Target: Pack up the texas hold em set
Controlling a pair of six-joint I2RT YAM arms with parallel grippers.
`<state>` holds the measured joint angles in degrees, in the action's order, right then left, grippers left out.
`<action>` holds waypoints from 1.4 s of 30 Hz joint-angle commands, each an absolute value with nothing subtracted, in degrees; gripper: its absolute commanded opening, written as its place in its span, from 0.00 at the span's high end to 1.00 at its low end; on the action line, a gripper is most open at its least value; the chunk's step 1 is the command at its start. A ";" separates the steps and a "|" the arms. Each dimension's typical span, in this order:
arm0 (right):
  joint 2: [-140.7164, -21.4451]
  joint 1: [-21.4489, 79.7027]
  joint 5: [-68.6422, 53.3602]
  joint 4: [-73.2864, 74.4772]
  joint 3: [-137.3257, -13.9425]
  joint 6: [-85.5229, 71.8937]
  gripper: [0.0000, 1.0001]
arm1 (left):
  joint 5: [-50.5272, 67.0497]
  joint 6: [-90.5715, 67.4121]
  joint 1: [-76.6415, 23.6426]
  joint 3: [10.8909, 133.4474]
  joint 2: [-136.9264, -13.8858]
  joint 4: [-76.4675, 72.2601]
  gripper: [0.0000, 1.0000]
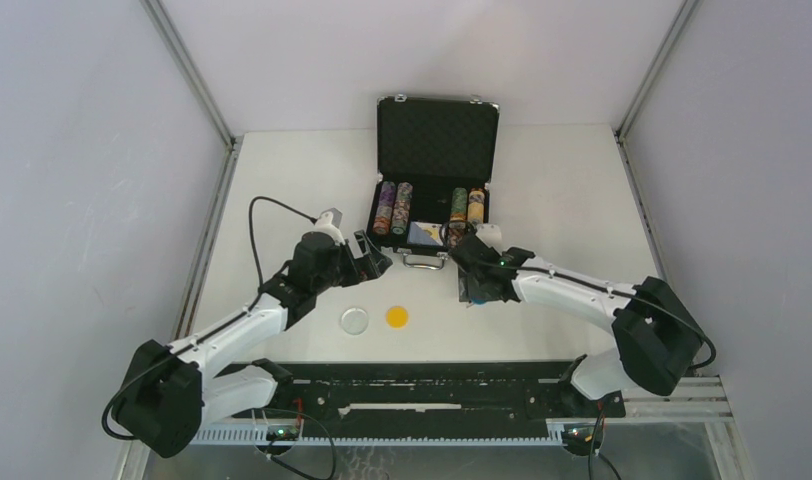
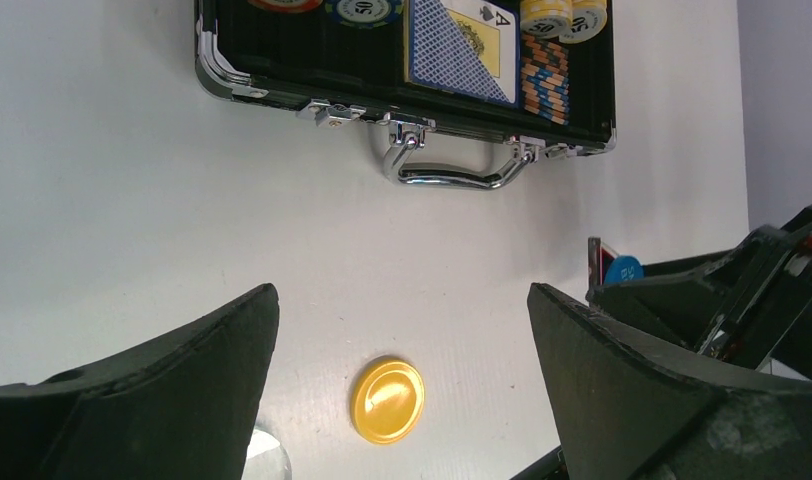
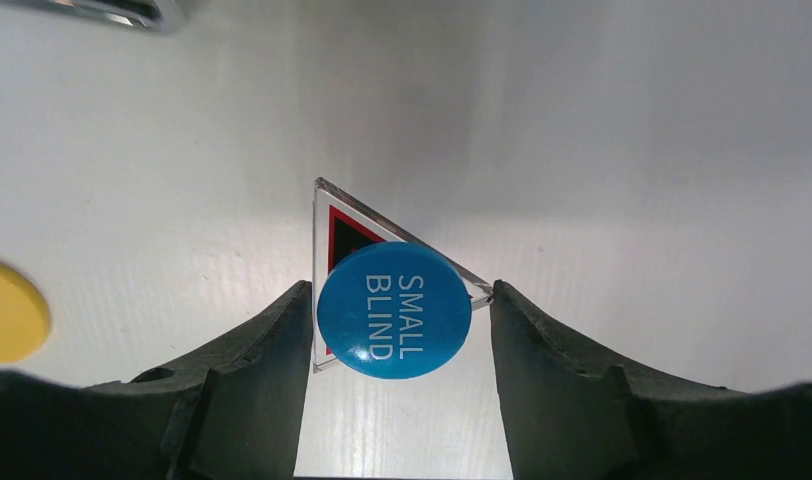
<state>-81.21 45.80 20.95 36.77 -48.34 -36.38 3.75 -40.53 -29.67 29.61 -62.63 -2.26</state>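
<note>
The blue token and clear tile (image 3: 394, 310) are together in my right gripper, so I should keep moving it toward the empty slot (image 1: 434, 199) behind the card deck and let go of both there.
The black briefcase (image 1: 437, 135) with silver edges stands open at the back, holding rolls of poker chips (image 1: 392, 208) and a card deck (image 1: 425, 234). On the table in front lie a yellow token (image 1: 397, 316) and a clear round token (image 1: 355, 320). My left gripper (image 2: 402, 290) hovers wide open above the yellow token (image 2: 387, 400), holding nothing. My right gripper (image 3: 400, 290) is shut on a clear tile with a red and black mark (image 3: 340, 235). A blue SMALL BLIND token (image 3: 394, 310) rests against that tile, just in front of the case handle (image 1: 422, 262).
White walls with metal corner posts enclose the table on three sides. A black rail (image 1: 422, 390) runs along the near edge between the arm bases. The two grippers are close together in front of the case; the right one (image 2: 742, 300) shows in the left wrist view.
</note>
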 commanded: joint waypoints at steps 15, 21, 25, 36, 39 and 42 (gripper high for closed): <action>-97.45 37.81 15.92 36.59 -74.10 -21.84 0.54 | 4.63 -39.95 -30.03 30.82 -63.87 -4.00 0.01; -104.48 35.77 13.56 38.71 -84.08 -18.96 0.54 | 5.31 -39.93 -29.99 31.13 -64.60 -3.96 0.01; -110.20 34.54 12.29 40.17 -91.30 -17.29 0.54 | 5.10 -39.77 -30.04 31.11 -64.73 -3.88 0.01; -125.15 31.47 9.96 44.05 -110.84 -14.09 0.54 | 4.91 -39.39 -29.99 31.64 -66.25 -3.56 0.01; -129.08 30.77 9.41 44.35 -115.37 -13.83 0.55 | 4.91 -39.31 -29.98 31.80 -66.64 -3.52 0.01; -132.53 30.12 7.32 44.82 -119.87 -13.94 0.55 | 4.47 -38.91 -30.04 32.22 -67.51 -3.22 0.01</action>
